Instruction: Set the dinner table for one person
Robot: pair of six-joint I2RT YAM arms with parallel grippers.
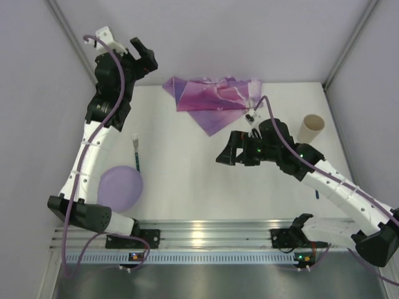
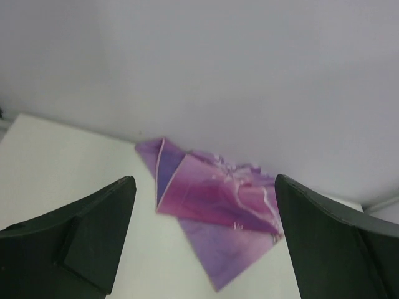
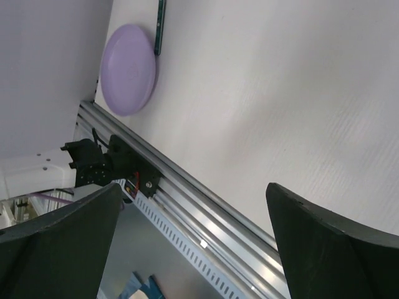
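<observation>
The placemat's near corner (image 1: pixel 212 125) sticks out clear of the crumpled folds. My left gripper keeps going toward that corner's tip (image 1: pixel 211 132) until its fingers close on it.
The white dinner table (image 1: pixel 206 180) carries a lilac plate (image 1: pixel 120 187) at the near left, with a dark-handled fork (image 1: pixel 136 156) just behind it. A crumpled purple-pink placemat (image 1: pixel 215 99) lies at the back centre. A beige cup (image 1: pixel 312 128) stands at the right. My left gripper (image 1: pixel 144 57) is open and empty, raised at the back left, facing the placemat (image 2: pixel 218 205). My right gripper (image 1: pixel 225 153) is open and empty above the table's middle, pointing left; its view shows the plate (image 3: pixel 128 68) and fork (image 3: pixel 160 25).
An aluminium rail (image 1: pixel 206 233) runs along the near edge, with both arm bases on it. Grey walls enclose the back and sides. A small dark object (image 1: pixel 317 194) lies by the right arm.
</observation>
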